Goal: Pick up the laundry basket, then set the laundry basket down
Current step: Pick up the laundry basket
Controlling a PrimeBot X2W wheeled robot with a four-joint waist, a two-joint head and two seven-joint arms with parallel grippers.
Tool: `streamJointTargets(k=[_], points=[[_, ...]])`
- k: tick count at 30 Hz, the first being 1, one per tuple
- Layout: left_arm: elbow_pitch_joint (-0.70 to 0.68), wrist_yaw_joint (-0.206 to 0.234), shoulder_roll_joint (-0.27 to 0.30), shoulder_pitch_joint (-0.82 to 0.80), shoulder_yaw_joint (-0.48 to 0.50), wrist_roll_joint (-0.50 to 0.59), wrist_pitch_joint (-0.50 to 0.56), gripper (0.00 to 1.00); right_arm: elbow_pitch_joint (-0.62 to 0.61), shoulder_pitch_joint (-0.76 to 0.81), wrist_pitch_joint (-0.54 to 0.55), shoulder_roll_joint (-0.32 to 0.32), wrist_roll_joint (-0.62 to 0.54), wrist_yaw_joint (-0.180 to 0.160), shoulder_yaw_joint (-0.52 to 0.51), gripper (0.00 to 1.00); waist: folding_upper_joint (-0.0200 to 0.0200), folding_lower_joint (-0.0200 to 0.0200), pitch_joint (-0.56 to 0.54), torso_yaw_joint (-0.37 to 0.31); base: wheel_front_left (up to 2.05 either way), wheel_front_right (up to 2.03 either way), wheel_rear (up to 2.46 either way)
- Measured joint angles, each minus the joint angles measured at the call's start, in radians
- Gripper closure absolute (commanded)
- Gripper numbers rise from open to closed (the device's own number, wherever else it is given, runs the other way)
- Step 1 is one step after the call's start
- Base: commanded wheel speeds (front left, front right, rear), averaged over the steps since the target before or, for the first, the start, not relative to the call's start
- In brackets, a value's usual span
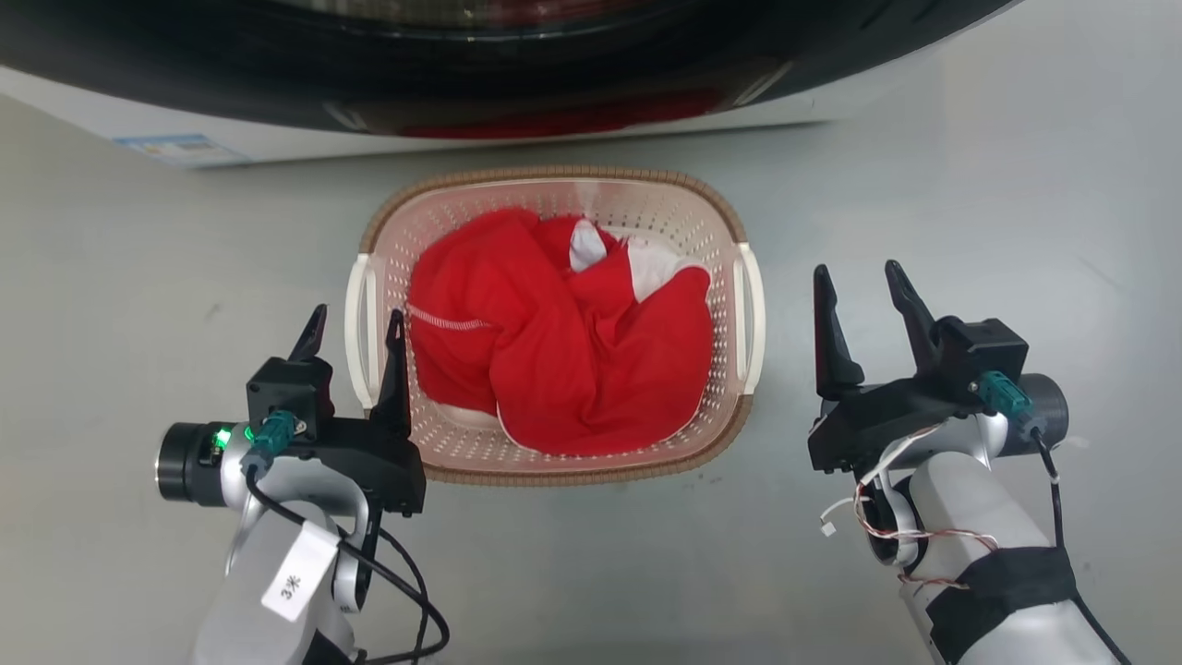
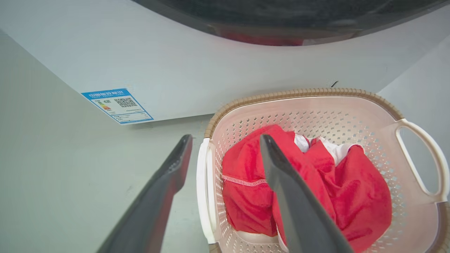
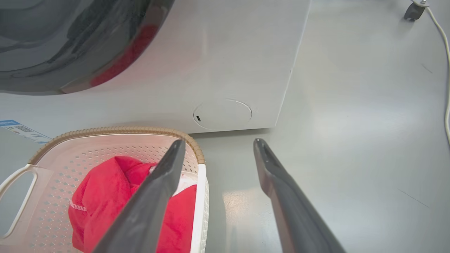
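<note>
I expect the red clothes (image 1: 576, 344) to come along in the same folds when I lift the laundry basket, because they lie below the tan rim (image 1: 587, 477).
The laundry basket (image 1: 554, 173), pale pink with a tan rim, stands on the grey floor in front of the washer and holds red clothes (image 1: 563, 360). My left gripper (image 1: 355, 334) is open and straddles the basket's white left handle (image 1: 354, 319). In the left wrist view, one finger (image 2: 175, 165) is outside the handle (image 2: 202, 175) and the other is over the clothes (image 2: 309, 182). My right gripper (image 1: 861, 282) is open with nothing in it, a little to the right of the right handle (image 1: 753, 319). The right wrist view shows that handle (image 3: 201, 203) below and between the fingers.
The white washer (image 1: 83, 111) with its dark round door (image 1: 462, 65) stands right behind the basket, carrying a blue label (image 2: 117, 105) low on its front. A white cable (image 3: 447, 70) runs along the floor far to the right. Bare grey floor lies on both sides of the basket.
</note>
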Motion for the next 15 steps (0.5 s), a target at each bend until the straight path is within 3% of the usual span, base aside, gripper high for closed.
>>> streamJointTargets(k=[15], points=[[0.138, 0.000, 0.000, -0.121, 0.022, -0.021, -0.005, 0.00, 0.063, -0.124, -0.009, -0.004, 0.063, -0.009, 0.116, 0.00, 0.0001, 0.0000, 0.185, 0.009, 0.00, 0.00, 0.00]])
